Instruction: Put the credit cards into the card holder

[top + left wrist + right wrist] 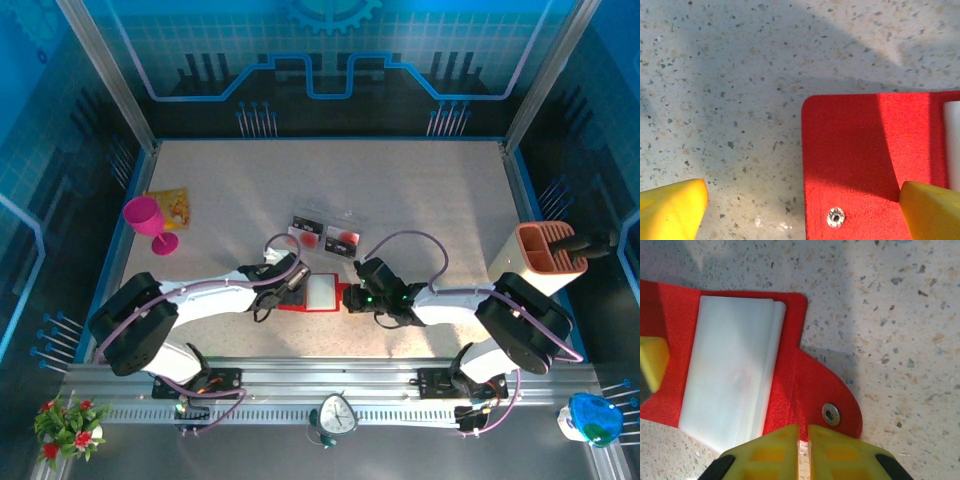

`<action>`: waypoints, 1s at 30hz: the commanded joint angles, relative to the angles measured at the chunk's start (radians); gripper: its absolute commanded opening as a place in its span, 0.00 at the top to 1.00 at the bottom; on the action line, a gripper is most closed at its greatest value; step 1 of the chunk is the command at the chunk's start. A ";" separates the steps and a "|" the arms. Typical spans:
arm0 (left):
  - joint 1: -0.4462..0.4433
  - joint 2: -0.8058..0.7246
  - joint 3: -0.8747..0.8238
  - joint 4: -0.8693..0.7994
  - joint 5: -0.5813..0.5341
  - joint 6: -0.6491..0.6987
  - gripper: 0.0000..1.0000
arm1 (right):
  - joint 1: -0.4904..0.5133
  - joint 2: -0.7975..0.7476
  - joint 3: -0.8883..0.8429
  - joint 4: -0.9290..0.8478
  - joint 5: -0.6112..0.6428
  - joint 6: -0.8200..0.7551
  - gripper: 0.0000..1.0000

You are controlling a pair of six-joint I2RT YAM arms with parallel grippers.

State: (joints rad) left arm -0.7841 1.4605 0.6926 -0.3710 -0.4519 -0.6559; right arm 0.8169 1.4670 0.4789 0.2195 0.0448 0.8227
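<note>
My left gripper straddles the card holder flap's outer edge (804,165), so it should move in over the white sleeves (321,291) and steady the card holder for my right gripper.
The card holder (318,293), a red wallet, lies open on the speckled table between my two grippers, pale inside facing up. Two black-and-white credit cards with red marks (308,227) (342,240) lie side by side just behind it, in clear sleeves. My left gripper (290,285) (802,215) is open wide over the wallet's left flap (865,150); one yellow fingertip (930,210) rests on the red, the other (670,210) over bare table. My right gripper (355,297) (803,440) is shut at the edge of the rounded snap tab (830,414), with nothing seen between the fingers.
A pink goblet (150,222) and a yellow-orange packet (168,205) sit at the left. An orange-brown two-slot rack (548,250) stands at the right edge. White inner sleeves (730,375) fill the wallet's middle.
</note>
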 commanded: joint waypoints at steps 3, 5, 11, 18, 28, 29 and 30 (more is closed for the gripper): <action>0.007 -0.110 0.071 -0.039 0.097 0.002 0.01 | -0.007 0.029 -0.025 0.045 -0.001 0.023 0.86; 0.008 -0.133 0.099 -0.052 0.129 0.009 0.01 | -0.008 0.035 -0.026 0.044 -0.006 0.024 0.86; 0.004 -0.174 0.169 -0.023 0.263 -0.004 0.01 | -0.008 0.033 -0.029 0.083 -0.024 0.035 0.86; 0.002 -0.129 0.148 0.125 0.389 -0.087 0.01 | -0.006 0.023 -0.036 0.084 -0.024 0.042 0.87; 0.031 -0.108 -0.007 0.207 0.340 -0.092 0.01 | -0.006 -0.007 -0.049 0.072 -0.017 0.054 0.87; 0.035 -0.108 -0.023 0.214 0.336 -0.088 0.01 | -0.005 -0.010 -0.048 0.072 -0.017 0.056 0.87; 0.041 -0.105 -0.038 0.221 0.332 -0.086 0.01 | -0.006 -0.014 -0.048 0.070 -0.020 0.057 0.87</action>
State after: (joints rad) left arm -0.7582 1.3457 0.6910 -0.1951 -0.1143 -0.7349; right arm 0.8169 1.4780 0.4435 0.2970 0.0250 0.8654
